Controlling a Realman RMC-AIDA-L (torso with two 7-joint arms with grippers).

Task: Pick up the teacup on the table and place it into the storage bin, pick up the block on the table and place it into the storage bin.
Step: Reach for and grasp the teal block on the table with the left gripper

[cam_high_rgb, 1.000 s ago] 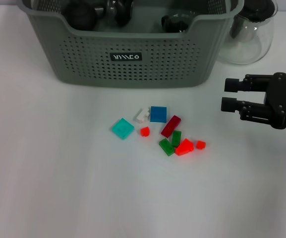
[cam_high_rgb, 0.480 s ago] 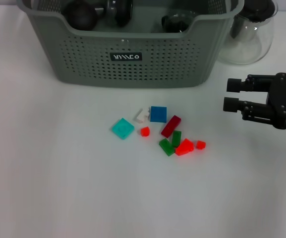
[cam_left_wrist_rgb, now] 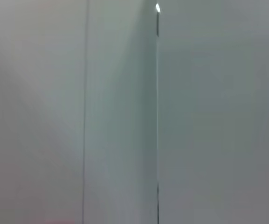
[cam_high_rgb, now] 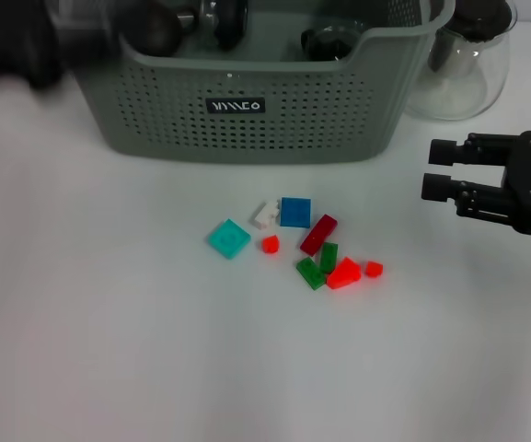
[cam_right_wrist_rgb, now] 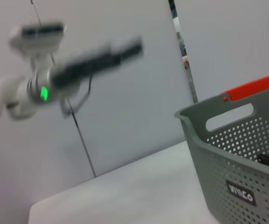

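The teal block [cam_high_rgb: 230, 238] is away from the other blocks, so my left gripper should go on down toward its open side [cam_high_rgb: 212, 241] before the fingers close around the block.
The grey-green storage bin [cam_high_rgb: 155, 110] stands at the back of the white table, and its corner also shows in the right wrist view [cam_right_wrist_rgb: 218, 154]. Dark rounded things [cam_high_rgb: 150, 28] lie inside it; I cannot tell what they are. No teacup shows on the table. Several small blocks lie in a cluster in front of the bin, among them a teal block [cam_high_rgb: 228, 238], a blue block [cam_high_rgb: 294, 212] and a dark red block [cam_high_rgb: 317, 234]. My right gripper [cam_high_rgb: 438, 168] hovers open and empty to the right of the cluster. My left gripper [cam_high_rgb: 17, 41] is a dark blur at the bin's left end.
A clear glass jug [cam_high_rgb: 458, 78] stands right of the bin, behind my right gripper. In the right wrist view my left arm [cam_right_wrist_rgb: 78, 63] is raised and blurred against a grey wall. The left wrist view holds only a pale wall.
My left arm has swept into the head view as a dark blur over the bin's left end. My right gripper has drifted slightly to the right, still open. The blocks have not moved.
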